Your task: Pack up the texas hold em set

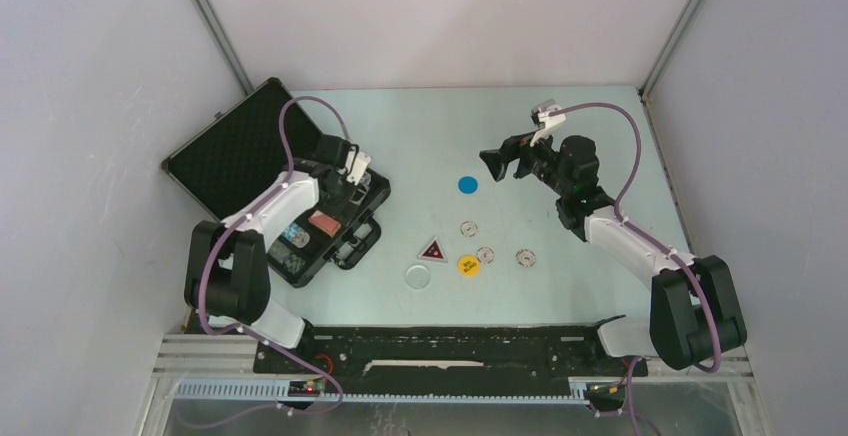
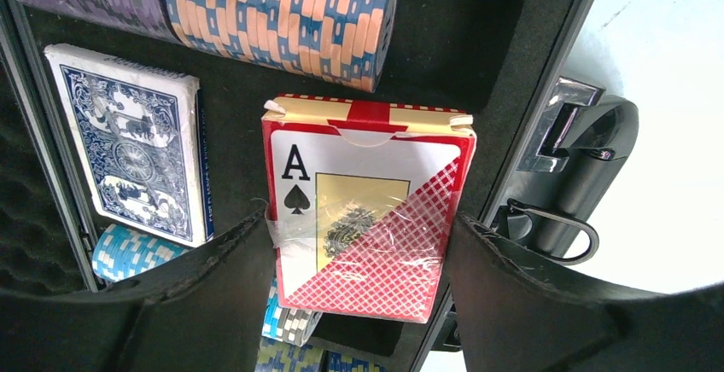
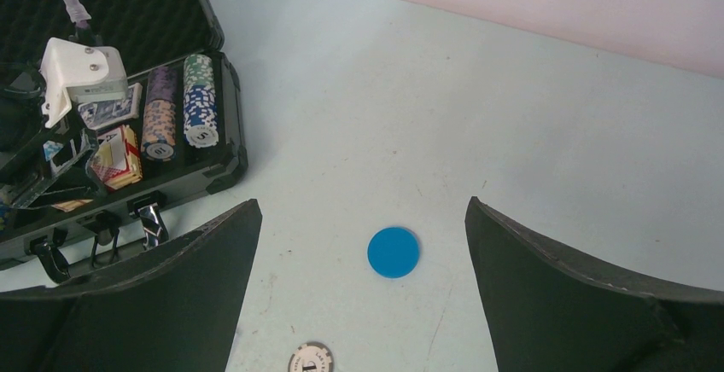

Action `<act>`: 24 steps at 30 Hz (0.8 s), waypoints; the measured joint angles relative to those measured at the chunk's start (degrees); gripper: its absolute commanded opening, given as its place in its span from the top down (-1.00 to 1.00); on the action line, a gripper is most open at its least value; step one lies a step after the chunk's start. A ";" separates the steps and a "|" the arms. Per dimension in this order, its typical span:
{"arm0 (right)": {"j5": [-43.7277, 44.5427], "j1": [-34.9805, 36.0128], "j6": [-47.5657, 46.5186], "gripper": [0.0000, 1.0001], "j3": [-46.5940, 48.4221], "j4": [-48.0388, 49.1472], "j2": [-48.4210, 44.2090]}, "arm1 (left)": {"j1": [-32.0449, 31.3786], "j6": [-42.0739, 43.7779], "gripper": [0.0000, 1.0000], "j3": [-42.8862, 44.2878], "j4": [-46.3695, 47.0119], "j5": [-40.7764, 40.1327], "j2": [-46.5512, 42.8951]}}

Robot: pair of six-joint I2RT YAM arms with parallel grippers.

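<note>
The red card deck point(image 2: 363, 218) sits crooked to the briefcase's latch edge. My left gripper should open, turn and settle the deck from its flap end point(image 2: 369, 113).
The black briefcase point(image 1: 352, 239) lies open at the left, its foam lid point(image 1: 228, 146) tilted back. My left gripper point(image 1: 343, 188) is over its base, shut on a red card deck point(image 2: 367, 218) that sits tilted over the chip rows point(image 2: 282, 14). A blue card deck point(image 2: 137, 154) lies in its slot beside it. My right gripper point(image 1: 494, 164) hovers open and empty above a blue disc point(image 3: 394, 252). On the table lie three grey chips point(image 1: 486, 254), a yellow disc point(image 1: 469, 265), a clear disc point(image 1: 418, 276) and the dark triangular marker point(image 1: 432, 250).
The case's handle and latches point(image 2: 568, 176) face the table's middle. White walls enclose the table on three sides. The arm bases point(image 1: 440, 351) stand on a black rail at the near edge.
</note>
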 measured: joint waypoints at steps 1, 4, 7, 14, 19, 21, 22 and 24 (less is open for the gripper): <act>0.00 0.02 0.00 -0.99 0.00 0.00 0.00 | 0.00 -0.02 -0.59 0.00 0.02 -0.20 0.00; 0.00 0.02 0.00 -0.99 0.00 0.00 0.00 | 0.20 -0.20 -0.71 0.00 0.17 -0.72 -0.02; 0.00 0.07 0.00 -0.99 0.00 0.00 0.00 | 0.35 -0.55 -0.77 -0.02 0.31 -1.55 -0.63; 0.00 0.33 -0.02 -0.99 0.00 0.13 0.00 | 0.63 -4.50 -0.92 -0.09 2.38 -1.57 -7.93; 0.11 0.37 -0.20 -0.99 0.00 0.81 0.00 | 0.66 -13.70 -1.00 0.07 5.38 0.63 -12.79; 0.28 0.42 -0.37 -0.99 0.00 0.85 0.00 | 0.61 -18.45 -0.99 0.79 4.94 -0.35 -11.37; 0.33 0.44 -0.46 -0.99 0.00 0.83 0.00 | 0.55 -21.51 -0.92 1.92 3.61 -1.49 -9.68; 0.50 0.48 -0.66 -0.99 0.00 0.87 0.00 | 0.42 -27.52 -0.86 5.03 1.01 -3.58 -5.27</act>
